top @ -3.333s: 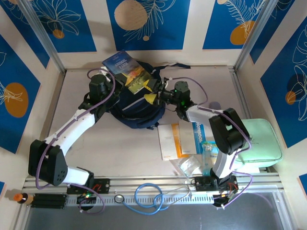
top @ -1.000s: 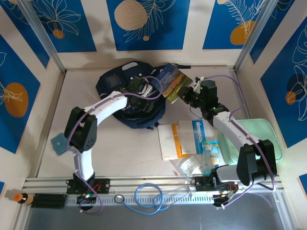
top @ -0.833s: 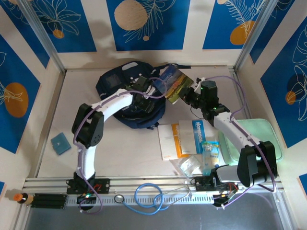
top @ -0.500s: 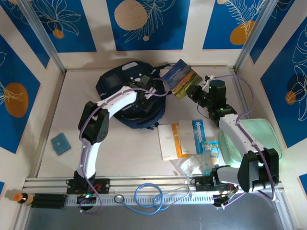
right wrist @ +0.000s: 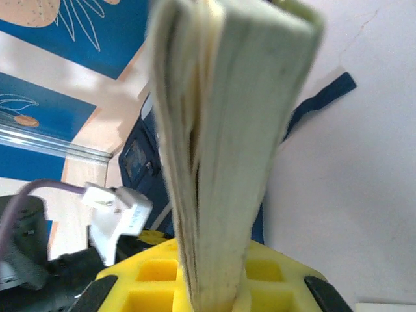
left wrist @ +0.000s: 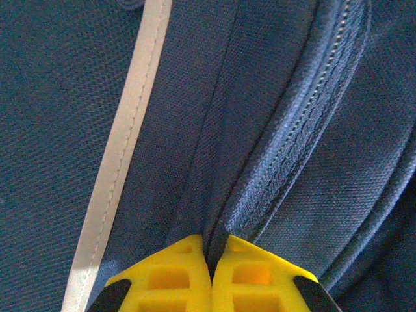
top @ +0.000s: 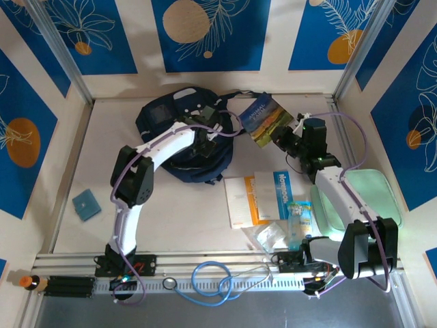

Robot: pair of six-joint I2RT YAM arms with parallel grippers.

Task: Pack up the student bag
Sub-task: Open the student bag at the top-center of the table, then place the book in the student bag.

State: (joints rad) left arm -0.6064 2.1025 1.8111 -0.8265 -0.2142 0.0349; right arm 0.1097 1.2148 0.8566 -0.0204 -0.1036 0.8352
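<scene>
The book's loose end (top: 248, 118) faces the bag and my left gripper holds the bag's zipper edge, so I should keep my right gripper moving inside (top: 209, 160) and then release the book.
The student bag (top: 179, 115), a dark navy backpack with a grey-white patch, lies at the back of the table. My left gripper (top: 205, 139) rests on top of it. In the left wrist view, the left gripper (left wrist: 211, 252) is shut on a fold of navy fabric beside a zipper seam (left wrist: 305, 130) and a pale stripe (left wrist: 123, 149). To the right of the bag, my right gripper (top: 282, 137) is shut on a thick book (top: 263, 119) and holds it above the table. In the right wrist view the book's page edge (right wrist: 227, 130) stands between the yellow fingers (right wrist: 156, 276), with the bag (right wrist: 140, 162) behind.
A mint green zip case (top: 362, 198) lies at the right. Booklets (top: 263, 197), a plastic pouch (top: 272, 236) and a small bottle (top: 298, 222) lie in front of the bag. A small teal square (top: 87, 203) sits at the left; a blue cable (top: 218, 280) runs along the front rail.
My left gripper has closed on the bag's fabric. My right arm has carried the book to the right, away from the bag's opening.
</scene>
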